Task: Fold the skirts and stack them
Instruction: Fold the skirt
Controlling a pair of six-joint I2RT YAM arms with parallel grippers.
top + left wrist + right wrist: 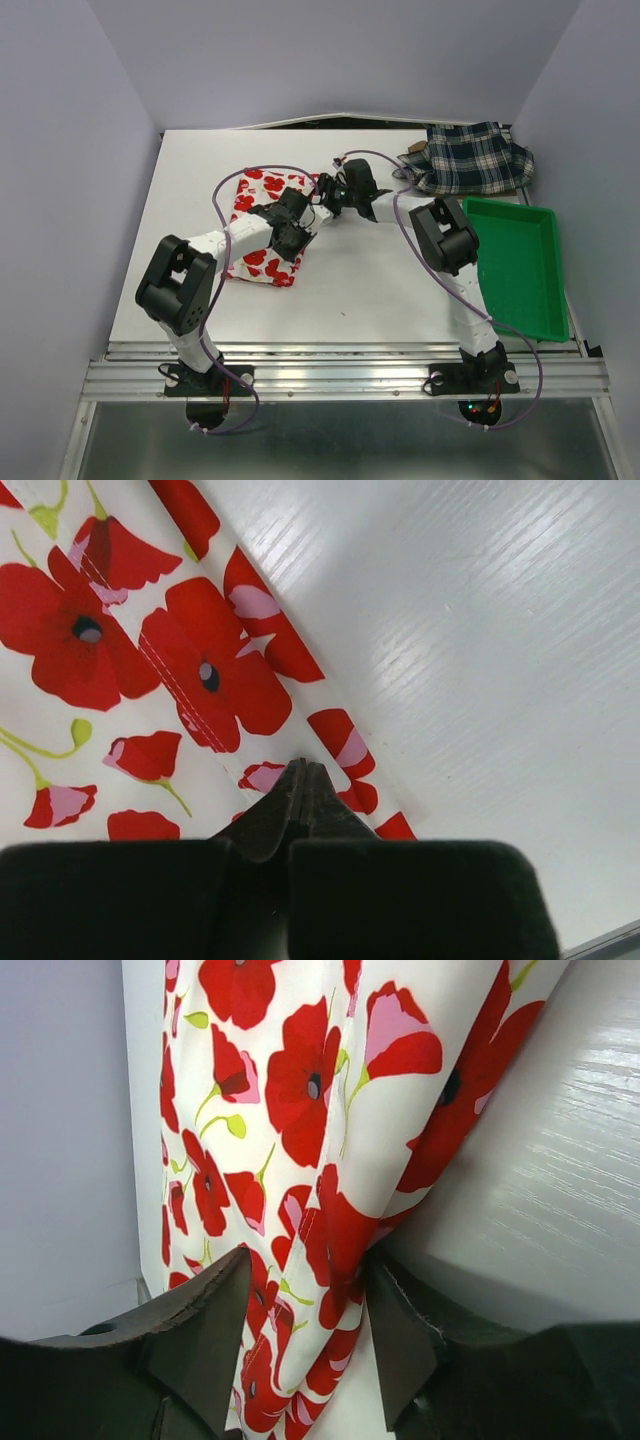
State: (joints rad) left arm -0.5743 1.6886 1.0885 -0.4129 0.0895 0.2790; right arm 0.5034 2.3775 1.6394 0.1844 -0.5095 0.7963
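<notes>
My left gripper is due to square the skirt first, because the white skirt's near end (240,270) slants away from the green tray. It should move that end (286,278) toward the tray.
The white skirt with red flower print (258,225) lies folded on the white table, left of centre. My left gripper (288,232) hovers over its right part; in the left wrist view the jaws (303,770) are shut, tips at the skirt's (120,660) edge, nothing held. My right gripper (322,192) is at the skirt's far right corner; in the right wrist view it (308,1300) is open with a fold of the floral cloth (290,1090) between the fingers. The plaid skirt (470,158) lies bunched at the back right, a bit of the tan-brown skirt (414,150) showing beside it.
A green plastic tray (515,265) sits at the right edge of the table (380,280). Grey walls close in the left, back and right sides. Both arms' cables loop over the middle.
</notes>
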